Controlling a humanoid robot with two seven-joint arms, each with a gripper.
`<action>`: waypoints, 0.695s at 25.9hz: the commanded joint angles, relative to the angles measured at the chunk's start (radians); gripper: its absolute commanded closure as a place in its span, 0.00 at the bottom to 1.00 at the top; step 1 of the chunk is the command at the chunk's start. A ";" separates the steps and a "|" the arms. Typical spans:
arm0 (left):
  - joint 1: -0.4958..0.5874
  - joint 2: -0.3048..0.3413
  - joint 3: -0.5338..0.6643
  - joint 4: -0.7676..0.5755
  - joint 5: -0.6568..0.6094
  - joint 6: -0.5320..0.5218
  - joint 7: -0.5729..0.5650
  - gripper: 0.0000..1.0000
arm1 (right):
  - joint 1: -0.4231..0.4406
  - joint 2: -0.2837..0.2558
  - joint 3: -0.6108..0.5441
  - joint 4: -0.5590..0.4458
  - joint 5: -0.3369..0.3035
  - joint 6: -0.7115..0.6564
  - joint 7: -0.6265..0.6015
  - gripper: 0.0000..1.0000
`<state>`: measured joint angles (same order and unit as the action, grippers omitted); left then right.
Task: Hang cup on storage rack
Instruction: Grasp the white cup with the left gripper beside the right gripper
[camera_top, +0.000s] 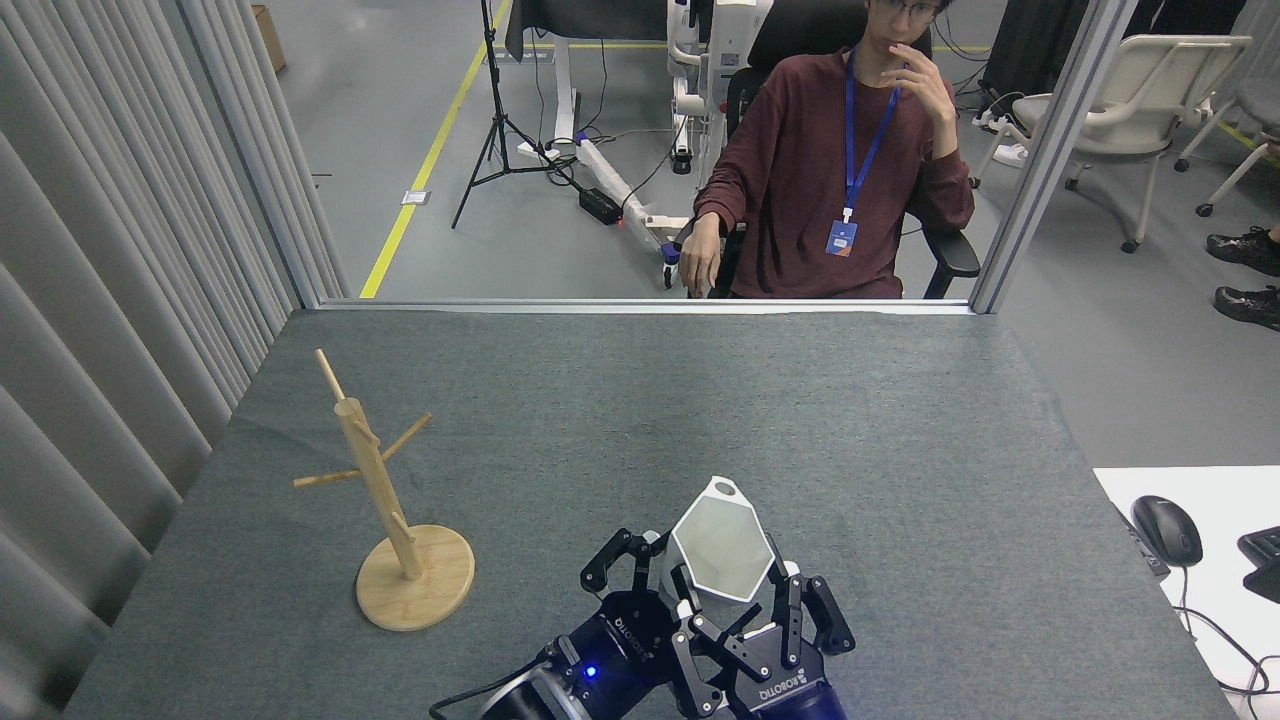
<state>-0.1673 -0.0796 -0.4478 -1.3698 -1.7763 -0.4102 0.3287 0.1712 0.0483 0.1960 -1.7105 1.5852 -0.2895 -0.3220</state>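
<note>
I expect the cup (722, 547) to slide along toward the post when I push, because the tab handle's round hole (723, 487) looks wider than the thin peg.
The white faceted cup (722, 543) is held above the near middle of the grey table, its hexagonal mouth facing me and its tab handle with the round hole pointing up and away. My right gripper (740, 592) is spread around the cup's body, with its fingers on the sides. My left gripper (633, 553) is around the cup, with a finger on either side. The storage rack (375, 470), a light wooden mug tree with a round base and thin pegs, stands upright at the near left, well apart from both grippers.
A grey curtain (110, 300) runs along the table's left edge. A person (830, 170) sits in a chair beyond the far edge. A white desk with a black mouse (1167, 530) adjoins the table's right side. Grey felt (650, 400) covers the tabletop.
</note>
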 joint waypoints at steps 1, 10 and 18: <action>0.000 0.000 0.000 0.000 0.000 -0.005 0.000 0.00 | 0.001 -0.001 0.014 0.000 0.007 0.007 0.001 0.33; -0.006 0.000 0.000 -0.005 0.000 -0.007 0.001 0.57 | 0.001 -0.001 0.014 0.000 0.012 0.009 0.000 0.31; -0.017 0.000 0.000 -0.002 0.000 -0.007 0.001 0.56 | -0.001 -0.001 0.014 -0.003 0.007 -0.003 -0.011 0.01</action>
<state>-0.1823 -0.0800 -0.4484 -1.3732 -1.7765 -0.4173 0.3293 0.1711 0.0483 0.2104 -1.7092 1.5960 -0.2850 -0.3154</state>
